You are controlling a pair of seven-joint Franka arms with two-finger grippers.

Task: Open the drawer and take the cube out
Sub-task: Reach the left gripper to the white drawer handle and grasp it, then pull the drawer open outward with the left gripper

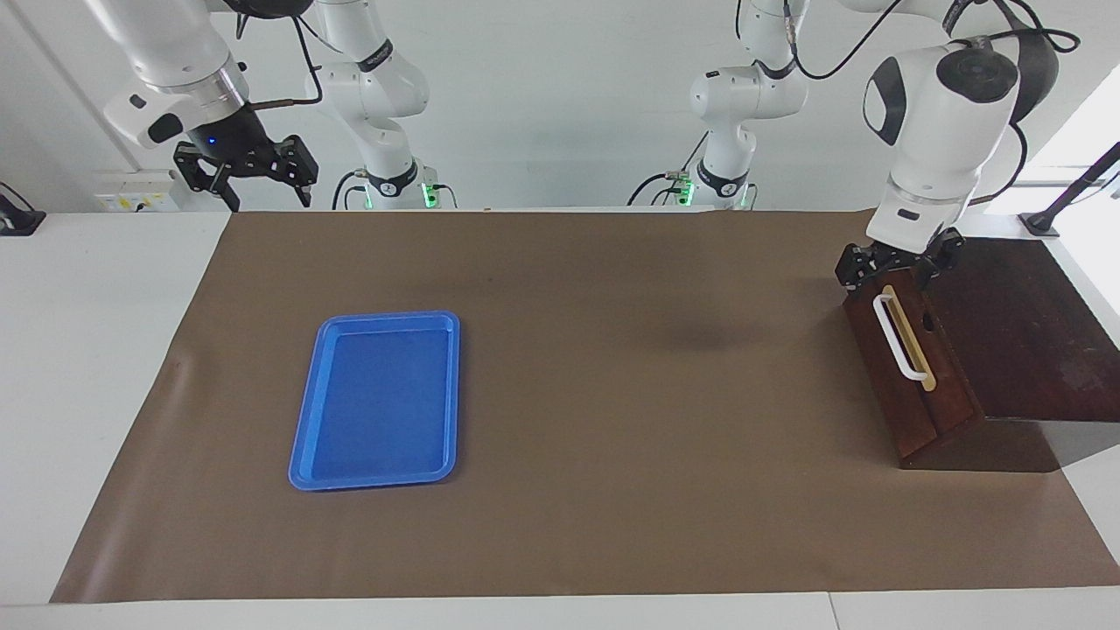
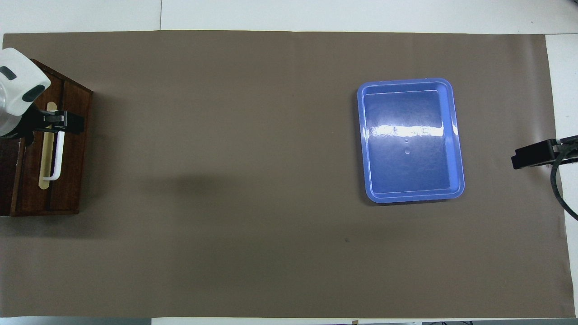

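Note:
I expect the dark brown drawer (image 2: 70, 178) to slide straight out with the cube inside when I pull, because the white bar handle (image 2: 59, 157) is in the middle of the drawer's front.
The dark brown drawer (image 1: 885, 398) of the wedge-shaped box is closed, at the left arm's end of the table. Its white bar handle (image 1: 897, 337) lies on a tan strip and also shows in the overhead view (image 2: 58, 155). My left gripper (image 1: 894, 269) hangs close over the handle, open, with one finger to each side of the bar; it also shows from overhead (image 2: 56, 122). I cannot tell whether it touches the handle. My right gripper (image 1: 245, 173) is open and empty, waiting in the air at the right arm's end (image 2: 533, 155). The cube is hidden.
A flat blue tray (image 1: 376, 402) lies on the brown mat toward the right arm's end, also seen from overhead (image 2: 411, 140). The mat (image 1: 612, 367) covers most of the white table between tray and box.

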